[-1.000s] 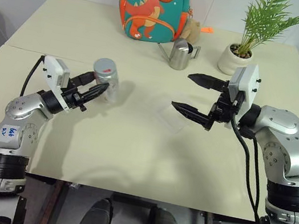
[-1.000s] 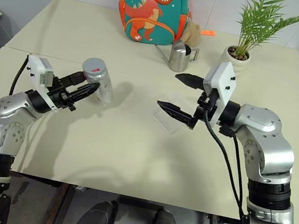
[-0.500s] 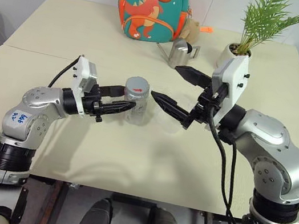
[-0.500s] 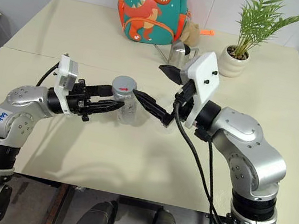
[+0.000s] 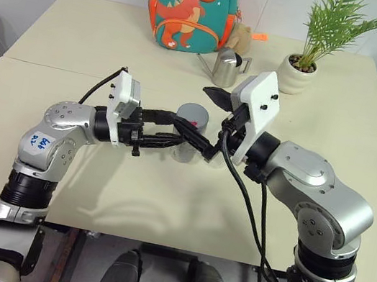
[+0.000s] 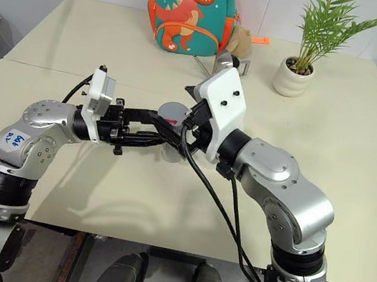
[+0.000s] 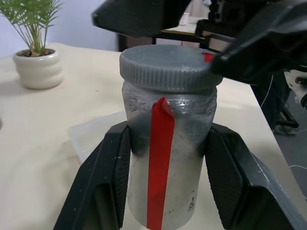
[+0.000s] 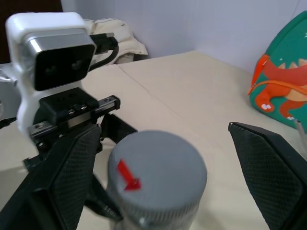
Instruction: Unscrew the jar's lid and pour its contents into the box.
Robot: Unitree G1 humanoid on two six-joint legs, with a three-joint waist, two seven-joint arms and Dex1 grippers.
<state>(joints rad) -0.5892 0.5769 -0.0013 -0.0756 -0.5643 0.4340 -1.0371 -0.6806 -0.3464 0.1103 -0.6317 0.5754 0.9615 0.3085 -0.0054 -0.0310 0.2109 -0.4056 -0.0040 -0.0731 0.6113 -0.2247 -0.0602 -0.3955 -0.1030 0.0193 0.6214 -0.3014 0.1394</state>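
The ridged rim (image 8: 160, 213) sits far down over the jar's neck, so the grey lid (image 8: 160, 165) will turn on the spot and stay on the jar when I twist it.
My left gripper (image 5: 176, 130) is shut on the jar (image 7: 168, 158), a silver-grey cylinder with a red strip, and holds it upright above the middle of the table. The grey lid (image 8: 156, 172), marked with a small red arrow, sits on top of the jar. My right gripper (image 5: 204, 114) is open and reaches in from the right, one finger on each side of the lid. The clear box (image 7: 91, 139) lies on the table just to the right of and below the jar. The contents are hidden inside the jar.
A dinosaur backpack (image 5: 192, 6) stands at the table's far edge. A steel pitcher (image 5: 225, 67) sits in front of it, and a potted plant (image 5: 299, 71) at the back right. A seam runs across the table on the left.
My left gripper has carried the jar rightward to the table's centre. The right gripper has swung left, and its open fingers now straddle the lid.
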